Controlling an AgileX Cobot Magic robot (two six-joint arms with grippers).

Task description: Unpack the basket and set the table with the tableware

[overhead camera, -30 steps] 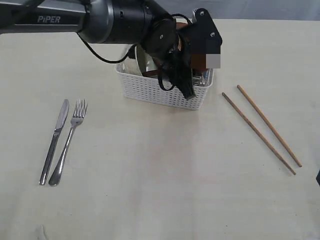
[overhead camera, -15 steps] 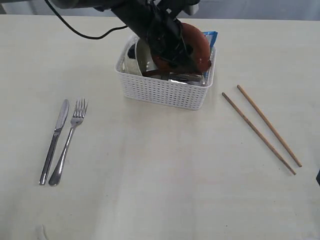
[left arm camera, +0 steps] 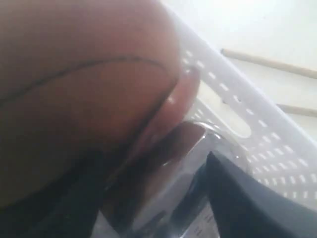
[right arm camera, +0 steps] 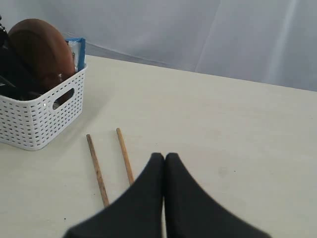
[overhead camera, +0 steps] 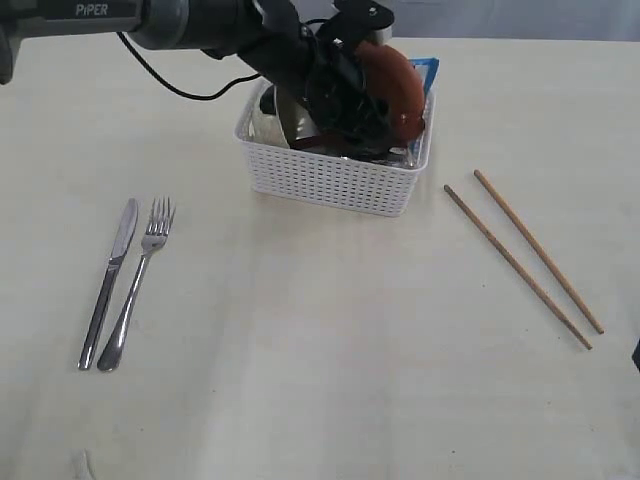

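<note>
Next, I move my left gripper toward the plate and grip only the reddish-brown spoon (left arm camera: pixel 171 110) before lifting, because a shiny container (left arm camera: pixel 171 186) fills the gripper's opening beside the spoon.
The white basket (overhead camera: pixel 330 180) stands at the back middle of the table (overhead camera: pixel 320 350). Inside it the reddish-brown plate (overhead camera: pixel 395 85) stands tilted on edge. My left gripper (overhead camera: pixel 350 112) reaches into the basket beside the plate. In the left wrist view the gripper (left arm camera: pixel 153 163) is open, with a reddish-brown spoon and shiny metal between its dark fingers (left arm camera: pixel 247 208). A pale shiny vessel (overhead camera: pixel 268 118) shows at the basket's left end. Knife (overhead camera: pixel 108 285) and fork (overhead camera: pixel 138 285) lie at left, two chopsticks (overhead camera: pixel 515 265) at right. My right gripper (right arm camera: pixel 164 157) is shut and empty above the table near the chopsticks (right arm camera: pixel 96 168).
A blue snack bag (overhead camera: pixel 424 72) stands behind the plate against the basket's right end. Bare tabletop stretches between the cutlery and the chopsticks, in front of the basket (right arm camera: pixel 29 124).
My left arm moved slightly back and to the left at the basket, uncovering the tilted plate. The basket has since shifted slightly backward. The right gripper shows no change.
</note>
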